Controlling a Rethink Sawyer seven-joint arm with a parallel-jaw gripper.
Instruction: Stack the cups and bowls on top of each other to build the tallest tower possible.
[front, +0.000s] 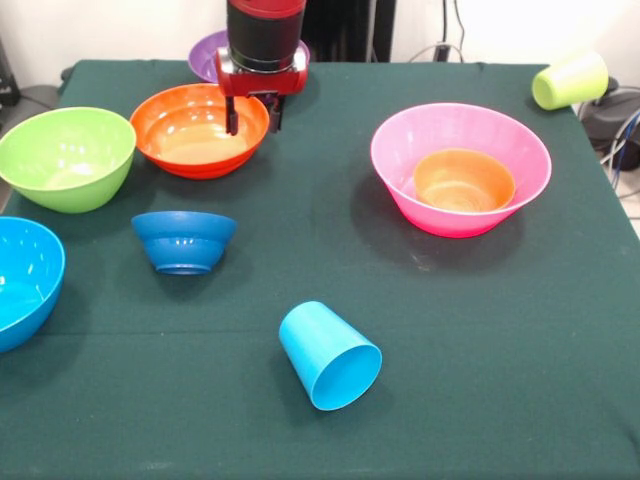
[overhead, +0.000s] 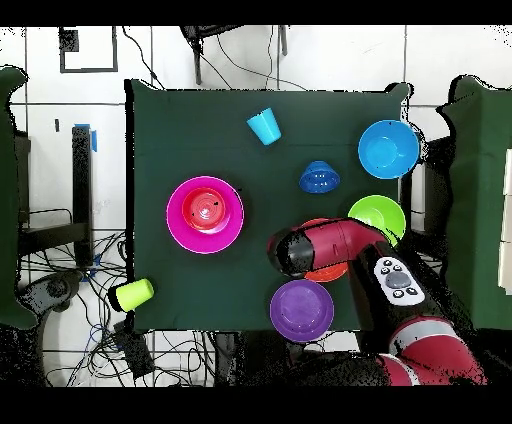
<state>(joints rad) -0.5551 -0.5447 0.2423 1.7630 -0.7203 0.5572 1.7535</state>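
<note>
I expect the lime green bowl to budge slightly when I lift the large orange bowl, because the lime green bowl's rim (front: 68, 160) touches the large orange bowl's edge (front: 134, 143).
My gripper (front: 253, 115) hangs open over the far right rim of the large orange bowl (front: 180, 135), one finger (front: 232, 118) over its inside and the other just outside the rim. In the overhead view the arm covers most of that orange bowl (overhead: 330, 272). The large pink bowl (front: 400, 190) holds a small orange bowl (front: 465, 180) nested inside. A sky blue cup (front: 330, 355) lies on its side near the front. The yellow-green cup (front: 570, 80) lies tipped at the far right corner. The other bowls stand singly.
A purple bowl (front: 205, 50) sits just behind the gripper. The lime green bowl (front: 65, 155) and the sky blue bowl (front: 20, 280) line the left side. A small dark blue bowl (front: 184, 240) stands in front of the orange one. Cables lie off the table's right edge.
</note>
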